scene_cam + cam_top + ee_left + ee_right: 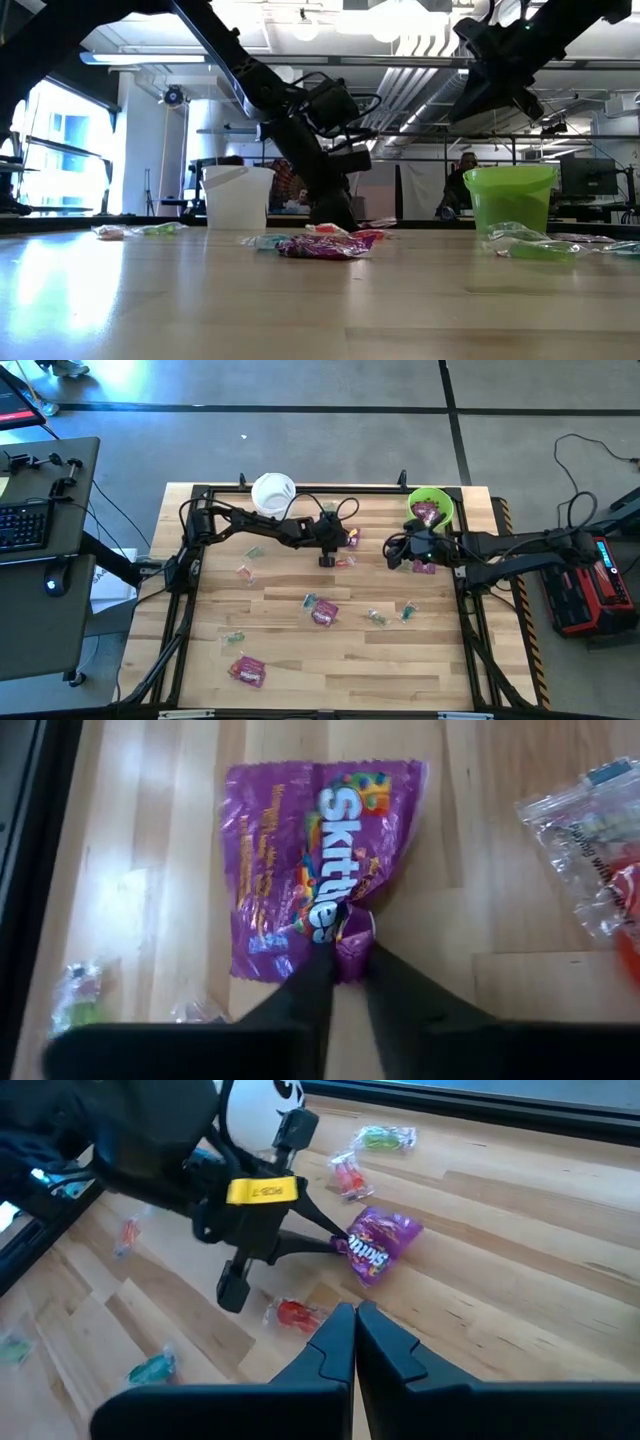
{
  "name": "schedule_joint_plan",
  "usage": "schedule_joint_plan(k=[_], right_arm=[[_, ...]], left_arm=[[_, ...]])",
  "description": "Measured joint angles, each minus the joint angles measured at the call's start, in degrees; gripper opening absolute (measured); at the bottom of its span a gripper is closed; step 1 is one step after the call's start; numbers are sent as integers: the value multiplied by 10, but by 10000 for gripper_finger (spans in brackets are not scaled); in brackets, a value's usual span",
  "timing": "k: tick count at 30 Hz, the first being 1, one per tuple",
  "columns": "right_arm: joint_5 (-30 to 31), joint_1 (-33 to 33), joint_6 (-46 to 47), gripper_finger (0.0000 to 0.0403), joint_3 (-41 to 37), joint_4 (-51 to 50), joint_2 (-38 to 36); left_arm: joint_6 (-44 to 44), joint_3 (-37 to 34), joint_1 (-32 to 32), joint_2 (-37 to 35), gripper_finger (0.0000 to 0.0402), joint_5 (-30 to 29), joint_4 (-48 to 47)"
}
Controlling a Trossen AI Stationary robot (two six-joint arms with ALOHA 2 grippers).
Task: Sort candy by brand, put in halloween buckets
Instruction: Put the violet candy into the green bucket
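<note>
Next, I lift the Skittles packet and grab its loose end (354, 536) with my right gripper, because my left gripper is holding the packet far from the lime green bucket (429, 507).
My left gripper (345, 948) is shut on a magenta-purple Skittles packet (310, 860) near the middle of the table, toward the far side; the packet (352, 537) also shows in the high view. My right gripper (355, 1320) is shut and holds nothing, hovering a short way to the right of that packet (380, 1245). The lime green bucket (430, 508) stands at the far right with purple packets inside. At the far edge, left of centre, stands the white bucket (273, 493). More purple packets (322, 615) and small clear-wrapped pieces (377, 617) lie scattered on the wood. My left gripper pinches the packet between its two fingers at the edge (348, 925) beside the end of the printed word, where the wrapper is crumpled. The fingers (320, 1243) come from the table's left, slanting down. The packet's far end rests on the wood.
A red piece (345, 562) lies just near of the left gripper. A purple packet (425, 567) sits beside my right arm. Other sweets lie at the left (245, 571) and the near left (247, 670). Black frame rails edge the table (300, 650).
</note>
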Motion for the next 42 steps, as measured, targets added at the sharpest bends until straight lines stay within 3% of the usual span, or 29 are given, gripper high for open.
schedule_joint_plan(k=[3,11,18,25,29,33,37,42], right_arm=[[0,13,-3,0,0,0,0],[-4,41,-5,0,0,0,0],[-6,59,-43,0,0,25,0],[-6,64,-81,3,0,74,4],[-7,63,-81,31,0,86,16],[-13,63,-79,89,0,110,35],[-31,63,-84,159,0,139,49],[-118,62,-139,219,0,211,47]], left_arm=[[-16,0,-1,-1,7,1,-4],[-76,-1,-5,-39,1,5,-40],[-161,-1,-6,-97,0,67,-85],[-241,-1,-5,-150,0,173,-107],[-300,-1,-7,-174,0,251,-104],[-352,-1,-7,-189,0,356,-93],[-385,0,-5,-195,0,529,-64],[-394,0,-8,-195,0,744,-34]])
